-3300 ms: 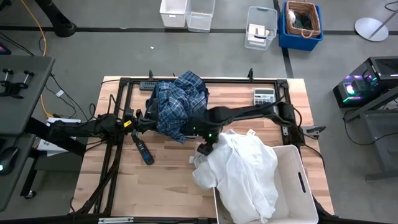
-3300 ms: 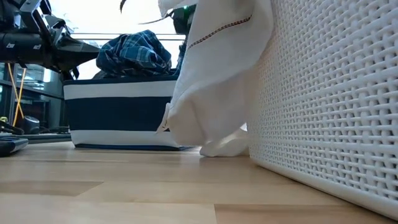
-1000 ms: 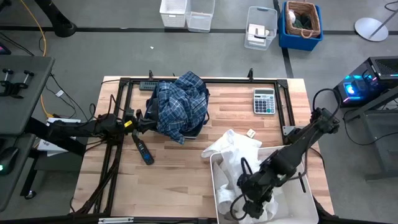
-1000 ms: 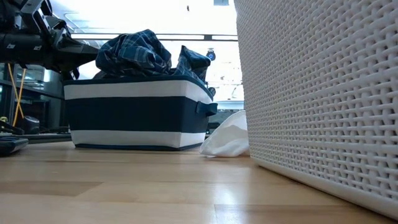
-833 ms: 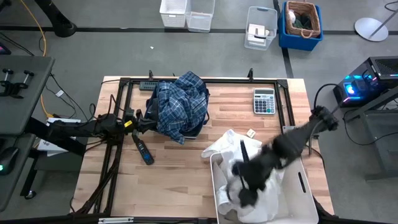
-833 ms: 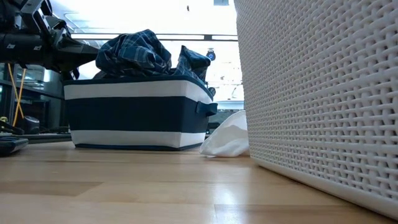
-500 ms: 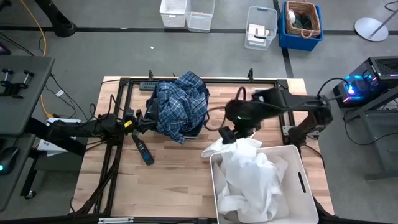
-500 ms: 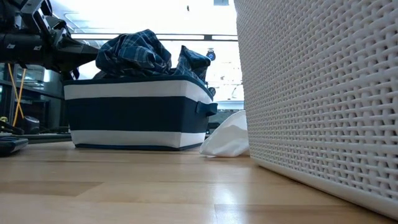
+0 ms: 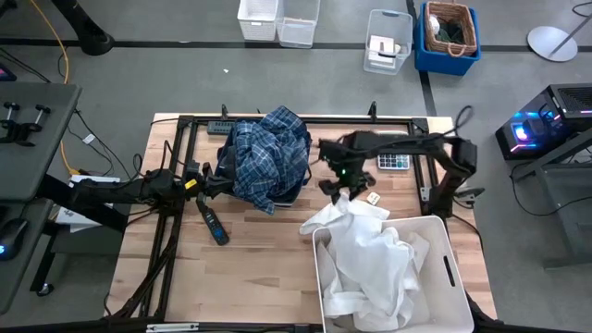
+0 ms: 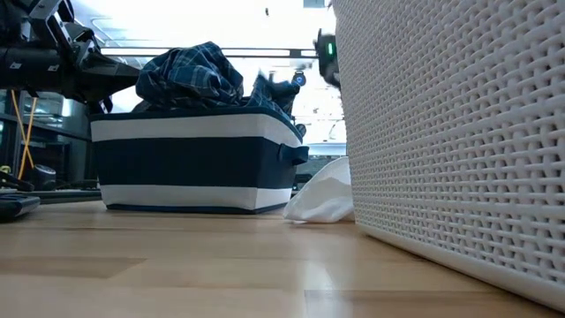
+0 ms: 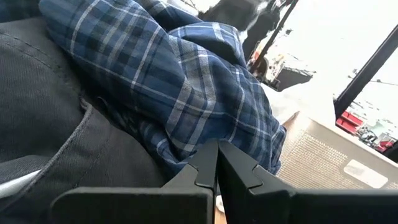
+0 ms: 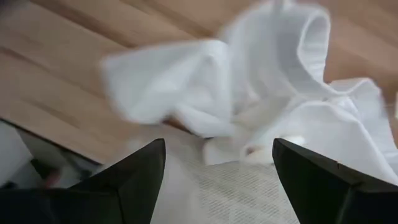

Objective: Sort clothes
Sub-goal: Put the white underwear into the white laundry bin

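Note:
I can see that the white shirt's overhanging part [image 9: 340, 215] lies free ahead of my right gripper's open fingers. I should keep going down until the fingers are on both sides of its folds [image 12: 242, 118], then close them.
A blue-white plaid shirt [image 9: 268, 153] lies heaped on a dark grey piece [image 11: 56, 124] in the dark blue bin [image 10: 190, 155]. A white shirt [image 9: 370, 264] fills the large white bin [image 9: 444, 240]. One part of it [image 9: 328, 217] hangs over the bin's far left corner and rests on the table, as the low view also shows [image 10: 322, 199]. My right gripper [image 12: 217, 149] is open and empty above the table [image 9: 335, 182], between the two bins. My left gripper [image 11: 216, 168] is shut at the blue bin's left side [image 9: 208, 180]. My left gripper's shut fingertips [image 11: 208, 163] stand level against the plaid shirt's lower fold [image 11: 186, 146]. I cannot tell whether they touch it.
A calculator [image 9: 395, 163] lies far right, partly under my right arm. A small tag [image 9: 373, 197] lies by the white shirt. A black hand tool [image 9: 213, 225] lies left of centre. A black frame [image 9: 277, 118] runs around the table's far part. The near left is bare wood.
My right gripper has risen out of the white bin and swung toward the table's far edge and left, and now hangs between the bins. The white shirt has stayed in the white bin and settled there, with its corner still on the table.

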Action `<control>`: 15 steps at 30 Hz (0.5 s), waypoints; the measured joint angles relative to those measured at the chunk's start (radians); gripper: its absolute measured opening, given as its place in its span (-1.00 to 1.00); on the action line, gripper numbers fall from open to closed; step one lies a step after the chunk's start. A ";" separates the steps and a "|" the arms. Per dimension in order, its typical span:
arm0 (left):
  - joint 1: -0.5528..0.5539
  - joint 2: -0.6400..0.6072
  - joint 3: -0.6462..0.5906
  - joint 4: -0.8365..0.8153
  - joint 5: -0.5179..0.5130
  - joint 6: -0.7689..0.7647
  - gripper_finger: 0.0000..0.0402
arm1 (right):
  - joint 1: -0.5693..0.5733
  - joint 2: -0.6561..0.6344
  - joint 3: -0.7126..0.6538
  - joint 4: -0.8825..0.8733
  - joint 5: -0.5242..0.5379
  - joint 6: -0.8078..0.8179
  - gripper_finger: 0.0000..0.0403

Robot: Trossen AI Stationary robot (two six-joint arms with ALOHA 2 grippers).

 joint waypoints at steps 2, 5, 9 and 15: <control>0.000 0.000 0.000 0.000 0.000 0.000 -1.00 | 0.002 0.028 -0.067 0.060 -0.010 -0.017 0.45; 0.000 0.000 0.000 0.000 0.000 0.000 -1.00 | 0.020 0.063 -0.140 0.185 -0.021 -0.001 0.45; 0.000 0.000 0.000 0.000 0.000 0.000 -1.00 | 0.064 0.124 -0.182 0.338 -0.057 0.062 0.45; 0.000 0.000 0.000 0.000 0.000 0.000 -1.00 | 0.138 0.222 -0.174 0.482 -0.091 0.129 0.40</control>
